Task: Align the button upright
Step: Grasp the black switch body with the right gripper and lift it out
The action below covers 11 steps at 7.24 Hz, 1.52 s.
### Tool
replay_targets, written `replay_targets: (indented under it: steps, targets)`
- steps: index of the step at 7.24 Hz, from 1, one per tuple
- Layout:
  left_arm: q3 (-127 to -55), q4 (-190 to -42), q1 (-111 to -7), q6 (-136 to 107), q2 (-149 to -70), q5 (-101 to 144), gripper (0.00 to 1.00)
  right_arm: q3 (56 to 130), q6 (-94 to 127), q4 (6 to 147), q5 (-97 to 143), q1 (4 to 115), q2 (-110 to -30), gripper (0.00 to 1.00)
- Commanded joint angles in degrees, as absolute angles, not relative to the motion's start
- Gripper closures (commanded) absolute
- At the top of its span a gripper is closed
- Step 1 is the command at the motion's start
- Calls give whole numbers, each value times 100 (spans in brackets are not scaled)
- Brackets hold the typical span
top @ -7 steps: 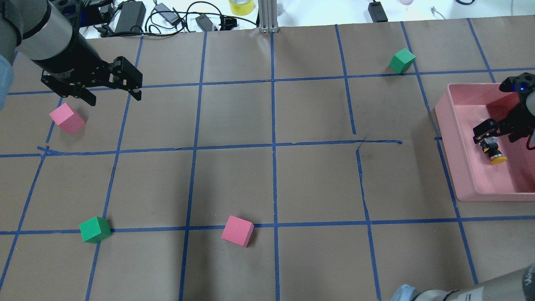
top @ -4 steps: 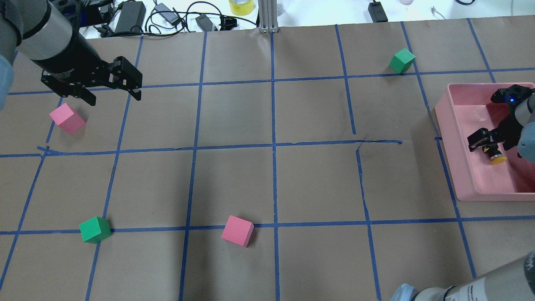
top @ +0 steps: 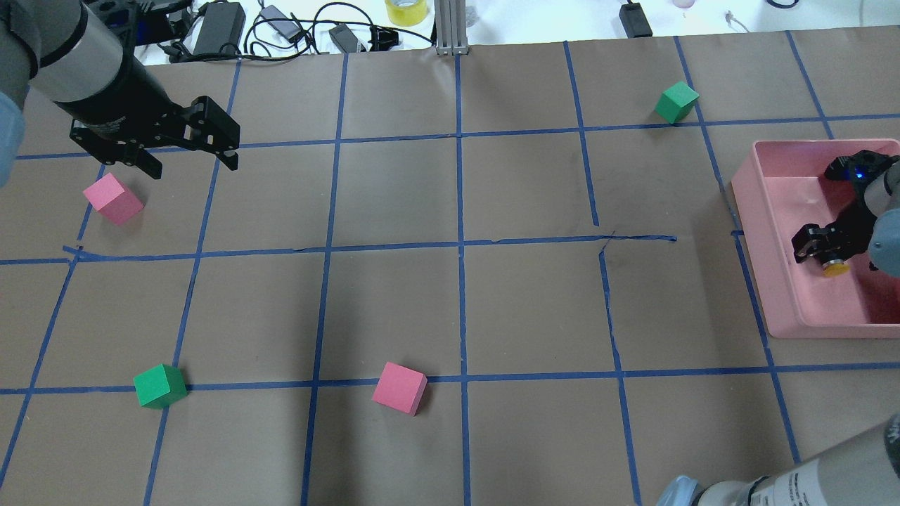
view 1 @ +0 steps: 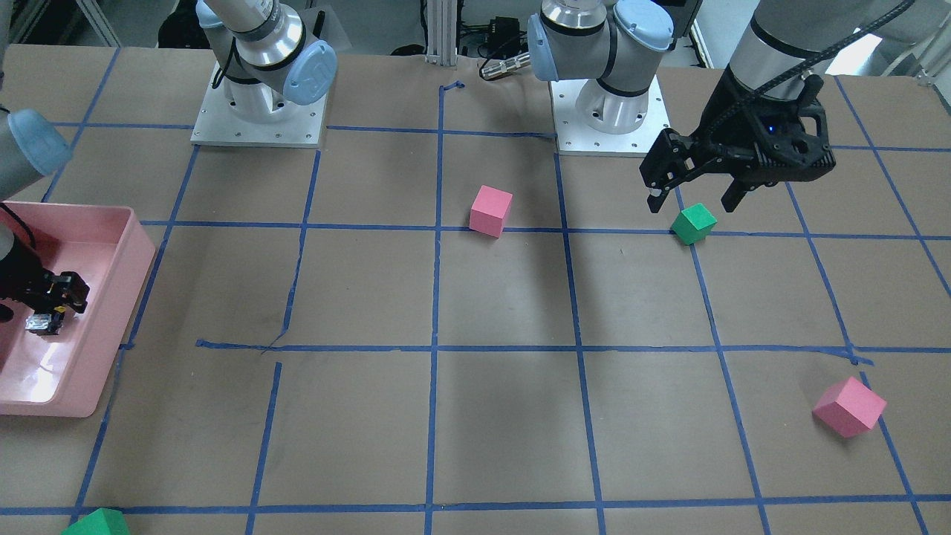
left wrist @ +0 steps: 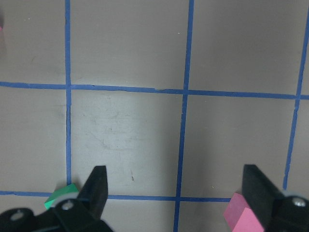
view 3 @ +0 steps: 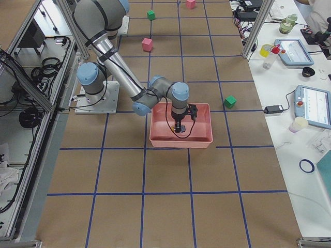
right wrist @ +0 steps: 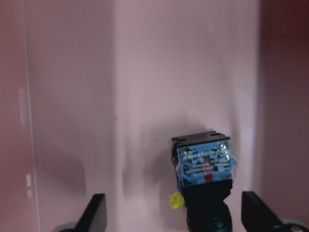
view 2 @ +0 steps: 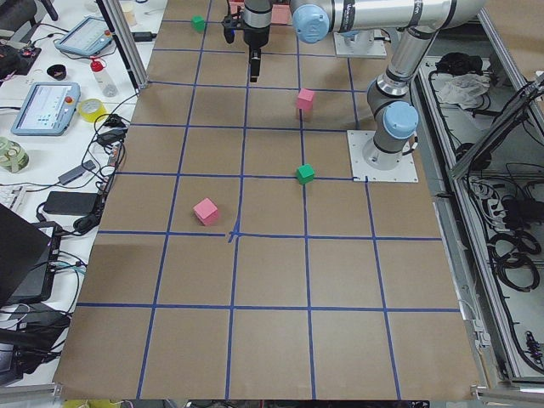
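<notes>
The button [right wrist: 207, 198] will stay on its side instead of rolling when I put it down, because the contact block [right wrist: 204, 162] has a boxy shape with flat sides.
The button lies inside the pink tray [top: 773, 281] at the table's right end. Its yellow cap [top: 835, 267] shows in the overhead view. Its silvery contact block [right wrist: 206, 163] faces the right wrist camera and also shows in the front view [view 1: 39, 323]. My right gripper [top: 817, 246] is low in the tray, pointing straight down, with its jaws wide apart on either side of the button [right wrist: 172, 208]. Its fingers do not touch it. My left gripper [top: 191, 165] is open and empty, hovering above the table at the far left [view 1: 691, 206].
A pink cube [top: 112, 198] lies just below the left gripper. A green cube [top: 160, 385] and a second pink cube [top: 399, 388] are near the front, and another green cube [top: 676, 102] is at the back right. Cables and adapters lie beyond the far edge.
My right gripper has turned and shifted slightly lower over the button in the tray. The yellow cap stays in about the same spot. The left arm has not moved.
</notes>
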<state>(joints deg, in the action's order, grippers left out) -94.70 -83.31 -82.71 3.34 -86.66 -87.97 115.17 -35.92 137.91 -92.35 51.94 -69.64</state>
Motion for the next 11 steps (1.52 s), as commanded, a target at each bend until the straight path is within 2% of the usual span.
replay_targets:
  steps: [1,2,4,7,11]
  targets:
    - [-9475,-8332,-8271,334,-8666,-8798,0,11514,-3621,13529,-9203,5107,-6978,100]
    - [-9475,-8332,-8262,343,-8666,-8798,0,11418,-3734,13239,-9037,4950,-7031,100]
    - [-9475,-8332,-8262,343,-8666,-8798,0,10657,-3797,12005,-9018,5044,-7573,100]
    - [-9475,-8332,-8262,343,-8666,-8867,0,9872,-3579,10867,-9018,5745,-7934,100]
    - [-9483,-8332,-8262,343,-8666,-8912,0,9800,-1194,10819,-9193,8885,-8034,100]
